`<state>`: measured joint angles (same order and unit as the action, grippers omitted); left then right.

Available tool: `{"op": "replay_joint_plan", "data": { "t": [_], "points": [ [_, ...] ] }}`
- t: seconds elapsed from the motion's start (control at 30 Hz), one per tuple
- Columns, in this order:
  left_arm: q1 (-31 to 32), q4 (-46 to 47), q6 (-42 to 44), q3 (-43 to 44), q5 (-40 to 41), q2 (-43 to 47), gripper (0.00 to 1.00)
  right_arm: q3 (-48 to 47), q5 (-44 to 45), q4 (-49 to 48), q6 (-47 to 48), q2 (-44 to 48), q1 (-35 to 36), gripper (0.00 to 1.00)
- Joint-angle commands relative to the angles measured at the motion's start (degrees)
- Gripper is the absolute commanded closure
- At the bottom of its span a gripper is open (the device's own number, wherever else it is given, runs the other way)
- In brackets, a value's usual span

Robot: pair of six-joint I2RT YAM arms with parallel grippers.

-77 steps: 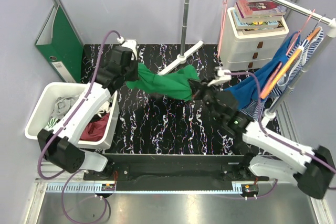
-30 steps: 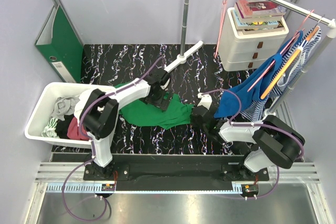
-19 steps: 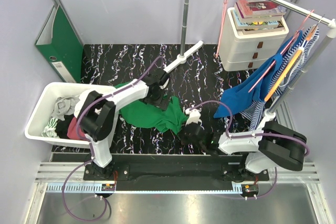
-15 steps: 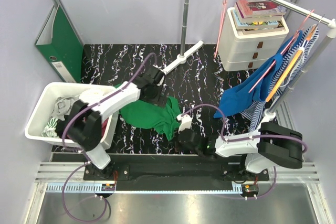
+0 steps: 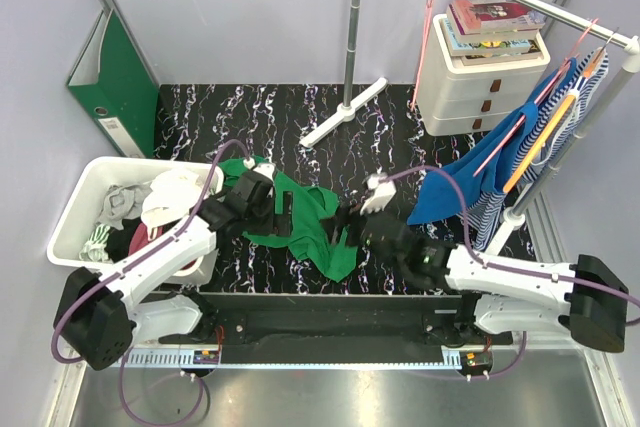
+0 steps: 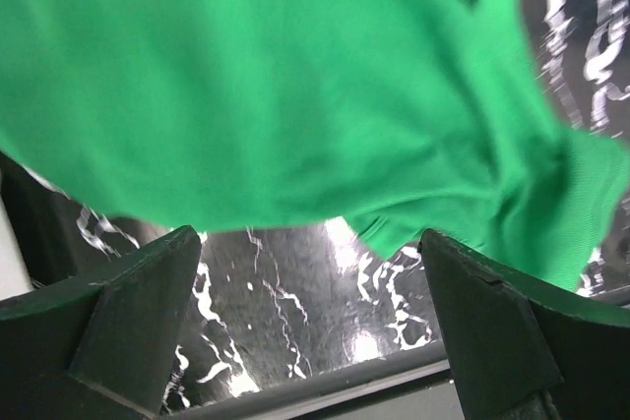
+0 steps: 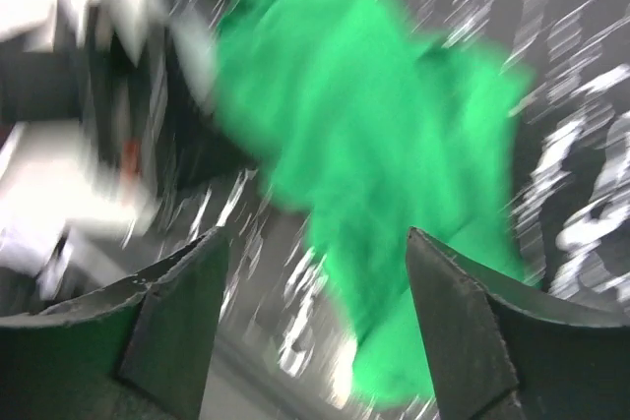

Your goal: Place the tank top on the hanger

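Note:
The green tank top lies crumpled (image 5: pixel 322 237) next to the bin, so my left gripper should first pinch the tank top's near edge (image 6: pixel 264 221) and stretch it flat with my right gripper.
The green tank top (image 5: pixel 318 229) lies crumpled on the black marbled table (image 5: pixel 400 137), between the two arms. My left gripper (image 5: pixel 278 212) hovers at its left edge, open. In the left wrist view the tank top (image 6: pixel 295 76) fills the top, and bare table shows between the spread fingers (image 6: pixel 128 312). My right gripper (image 5: pixel 350 225) is at the top's right edge, open. In the blurred right wrist view the tank top (image 7: pixel 364 135) lies beyond the parted fingers (image 7: pixel 463 331), free of them. The pink wire hanger (image 5: pixel 428 32) hangs on the rail at the back right.
A white bin (image 5: pixel 80 212) of clothes stands at the left, with a green binder (image 5: pixel 115 82) behind it. White drawers (image 5: pixel 480 87) with books stand at the back right. A blue garment (image 5: pixel 465 182) and a striped one (image 5: pixel 590 97) hang on the rail. The rack's foot (image 5: pixel 345 112) lies at the back centre.
The right gripper dragged the top's right edge toward the near side, then opened and let it go and drew back. The left arm pulled back to the left.

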<state>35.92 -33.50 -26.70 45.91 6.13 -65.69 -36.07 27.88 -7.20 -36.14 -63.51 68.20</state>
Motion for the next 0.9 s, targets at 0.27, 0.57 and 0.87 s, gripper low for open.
{"op": "replay_joint_plan", "data": {
  "t": [0.27, 0.57, 0.87],
  "points": [
    [1.5, 15.2, -8.6, -10.1, -3.0, 0.6, 0.03, -10.3, -7.7, -9.3, 8.5, -22.2, -17.3, 0.30],
    [1.5, 22.6, -10.8, -13.4, -2.2, -1.3, 0.02, -17.0, -10.4, -12.7, 8.7, -36.7, -20.7, 0.33],
    [1.4, 28.8, -11.0, -13.7, -3.1, -8.5, 0.08, -18.7, -13.1, -12.2, 7.5, -43.1, -22.3, 0.38]
  ]
}}
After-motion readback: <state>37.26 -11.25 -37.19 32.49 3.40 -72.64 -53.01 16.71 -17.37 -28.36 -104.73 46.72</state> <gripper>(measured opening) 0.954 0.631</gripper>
